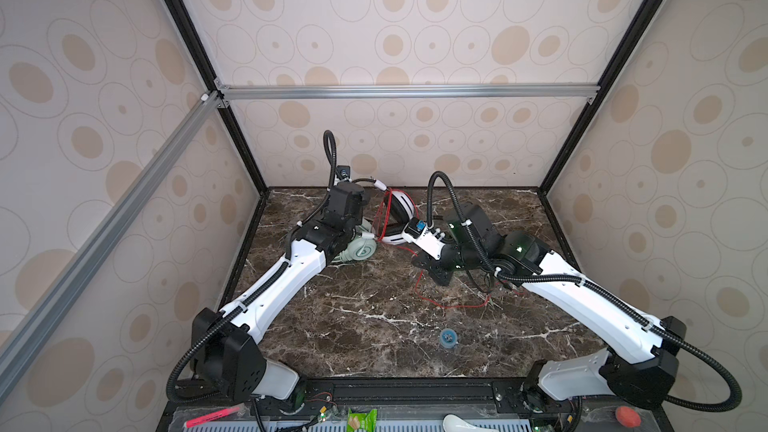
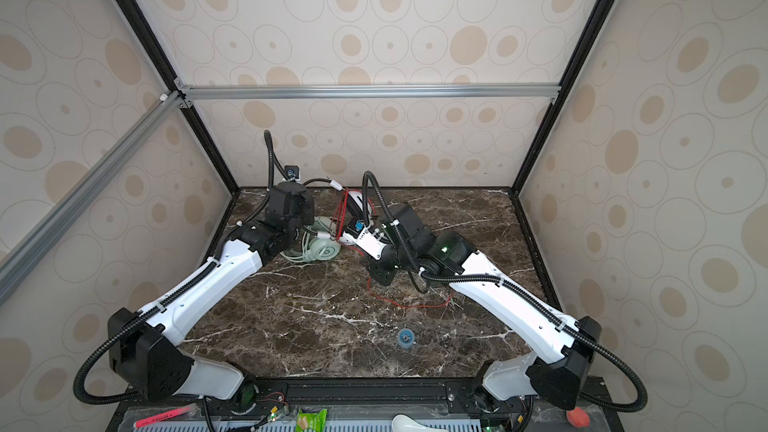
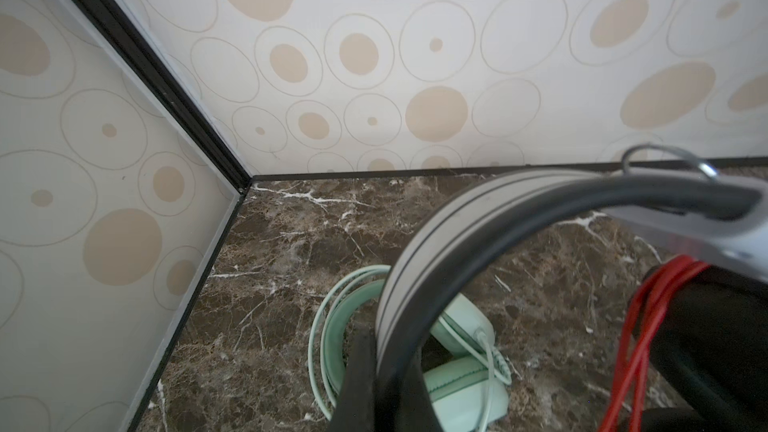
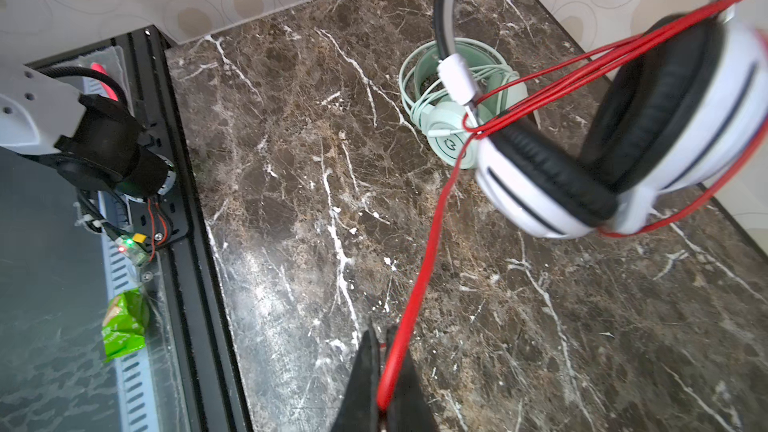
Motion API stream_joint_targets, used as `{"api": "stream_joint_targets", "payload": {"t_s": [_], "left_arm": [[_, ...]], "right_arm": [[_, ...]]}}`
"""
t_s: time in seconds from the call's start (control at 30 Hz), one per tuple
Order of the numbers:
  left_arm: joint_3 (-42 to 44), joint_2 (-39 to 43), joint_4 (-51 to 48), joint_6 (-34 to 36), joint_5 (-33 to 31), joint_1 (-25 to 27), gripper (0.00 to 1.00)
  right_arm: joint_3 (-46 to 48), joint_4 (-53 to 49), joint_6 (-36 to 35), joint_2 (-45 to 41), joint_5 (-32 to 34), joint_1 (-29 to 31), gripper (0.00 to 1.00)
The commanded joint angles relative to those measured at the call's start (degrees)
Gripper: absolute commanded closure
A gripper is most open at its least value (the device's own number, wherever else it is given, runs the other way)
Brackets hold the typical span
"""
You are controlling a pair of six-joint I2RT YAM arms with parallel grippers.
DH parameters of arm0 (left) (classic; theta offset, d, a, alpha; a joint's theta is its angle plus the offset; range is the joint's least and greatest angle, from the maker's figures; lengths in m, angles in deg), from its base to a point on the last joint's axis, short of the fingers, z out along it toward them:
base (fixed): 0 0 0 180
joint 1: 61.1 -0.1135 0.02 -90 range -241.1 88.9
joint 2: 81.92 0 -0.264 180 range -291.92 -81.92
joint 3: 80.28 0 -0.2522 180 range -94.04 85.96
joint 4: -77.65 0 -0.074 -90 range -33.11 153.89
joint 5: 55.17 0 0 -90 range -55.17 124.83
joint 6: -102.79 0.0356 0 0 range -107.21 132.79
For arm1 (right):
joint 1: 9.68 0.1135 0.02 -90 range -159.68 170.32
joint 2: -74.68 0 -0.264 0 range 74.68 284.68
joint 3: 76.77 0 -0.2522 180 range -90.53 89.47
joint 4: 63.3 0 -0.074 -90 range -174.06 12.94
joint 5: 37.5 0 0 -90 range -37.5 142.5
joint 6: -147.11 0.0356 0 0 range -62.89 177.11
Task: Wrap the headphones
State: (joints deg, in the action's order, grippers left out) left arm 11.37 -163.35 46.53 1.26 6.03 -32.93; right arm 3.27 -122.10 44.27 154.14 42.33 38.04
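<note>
I keep winding the red cord (image 4: 434, 232) round the headphones' ear cups with my right gripper while it is taut to them, and release it at their far side (image 1: 404, 203).
The white-and-black headphones (image 4: 582, 168) hang above the marble table (image 1: 374, 326), their ear cups pressed together and several turns of thin red cord (image 4: 432, 243) wound round them. My left gripper (image 3: 388, 376) is shut on their headband (image 3: 478, 218). My right gripper (image 4: 380, 338) is shut on the red cord, which runs taut up to the ear cups; in both top views it sits near the centre (image 1: 441, 280) (image 2: 384, 280). More red cord lies loose on the table (image 1: 457, 306). The mint green headphones (image 1: 362, 250) (image 4: 449, 135) lie on the table under the left gripper, with their cord coiled round them.
A small blue round object (image 1: 448, 337) lies near the table's front. The front ledge holds a green packet (image 1: 361, 419), a pink marker (image 1: 212, 417) and an orange-red ball (image 1: 627, 416). The left and back walls stand close to the headphones.
</note>
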Motion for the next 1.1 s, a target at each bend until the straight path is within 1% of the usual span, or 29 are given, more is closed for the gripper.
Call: {"api": "stream_joint_targets", "payload": {"t_s": [0.0, 0.23, 0.43, 0.57, 0.7, 0.83, 0.97, 1.07], "left_arm": [[-0.14, 4.31, -0.39, 4.21, 3.91, 1.0, 1.0], [6.84, 10.15, -3.76, 8.39, 13.76, 1.63, 1.0], [9.83, 12.74, -7.92, 11.41, 16.46, 1.79, 1.0], [10.61, 14.58, -9.11, 12.22, 21.99, 1.83, 1.0], [10.65, 15.68, -9.76, 12.44, 28.21, 1.92, 1.0], [10.09, 15.86, -10.05, 12.1, 33.45, 1.98, 1.0], [9.75, 15.84, -10.06, 11.87, 36.2, 1.97, 1.0], [9.17, 16.1, -9.79, 11.28, 37.62, 1.94, 1.0]], "right_arm": [[-4.15, -3.96, -3.85, 2.9, 2.74, -1.58, 1.0], [-11.97, -6.26, -5.29, 9.62, 5.5, -5.91, 1.0], [-17.66, -9.18, -6.29, 13.84, 7.11, -9.6, 1.0], [-18.97, -9.24, -6.08, 15.2, 6.4, -12.14, 1.0], [-19.61, -8.11, -6.09, 15.86, 3.06, -14.04, 1.0], [-19.48, -6.83, -7.5, 16.25, 0.21, -15.0, 0.97], [-18.4, -5.46, -9.26, 16.37, -2.08, -15.53, 0.95], [-15.8, -2.69, -9.15, 15.61, -5.61, -16.83, 0.95]]}}
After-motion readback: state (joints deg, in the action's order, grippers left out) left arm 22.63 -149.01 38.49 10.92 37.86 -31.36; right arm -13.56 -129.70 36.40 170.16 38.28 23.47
